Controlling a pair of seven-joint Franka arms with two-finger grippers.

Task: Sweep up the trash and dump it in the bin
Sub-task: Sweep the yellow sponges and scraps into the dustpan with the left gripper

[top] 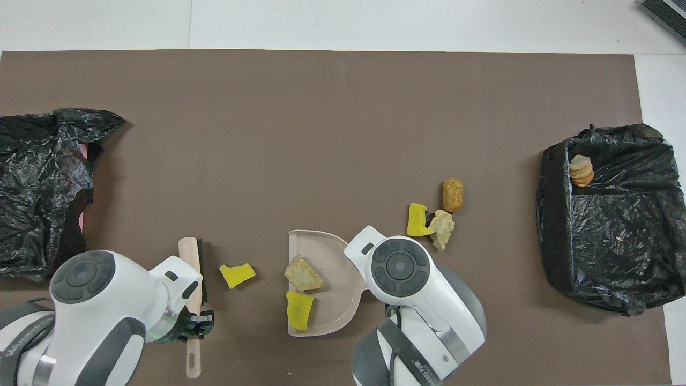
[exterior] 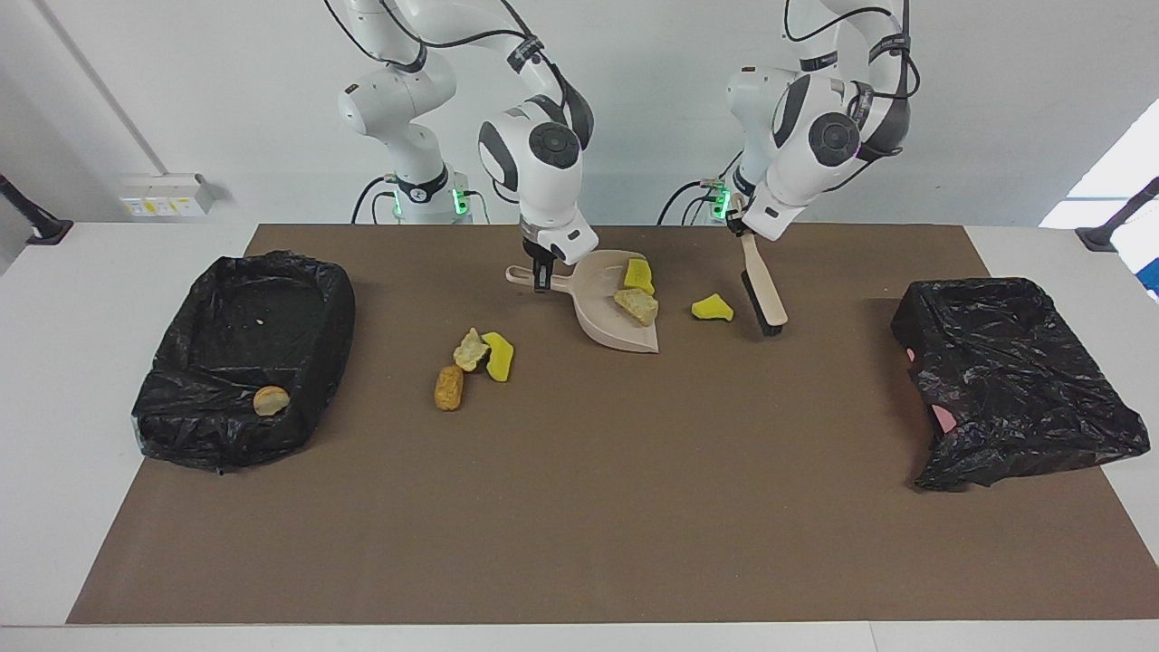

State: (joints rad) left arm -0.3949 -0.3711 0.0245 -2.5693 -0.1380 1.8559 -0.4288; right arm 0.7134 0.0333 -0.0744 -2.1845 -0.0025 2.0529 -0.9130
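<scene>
The loose yellow chunk point(top: 236, 274) is outside the dustpan's open edge, and the brush is behind it. My left gripper should sweep it into the dustpan point(top: 334, 267) before dumping.
My right gripper point(exterior: 541, 274) is shut on the handle of the beige dustpan point(exterior: 599, 317), which rests on the mat. In the pan lie a yellow sponge chunk point(exterior: 638, 274) and a pale beige lump point(exterior: 637, 307). My left gripper point(exterior: 743, 234) is shut on the handle of the brush point(exterior: 765, 297), whose black-bristled head hangs down close to the mat. A loose yellow chunk point(exterior: 712, 309) lies between brush and pan. More trash lies toward the right arm's end: a beige lump point(exterior: 470, 349), a yellow chunk point(exterior: 498, 356) and an orange-brown lump point(exterior: 448, 387).
A black-lined bin point(exterior: 181, 398) stands at the right arm's end of the table with a round pale lump point(exterior: 271, 399) inside. A crumpled black bag point(exterior: 1014, 380) over a pink container lies at the left arm's end. A brown mat point(exterior: 579, 507) covers the table.
</scene>
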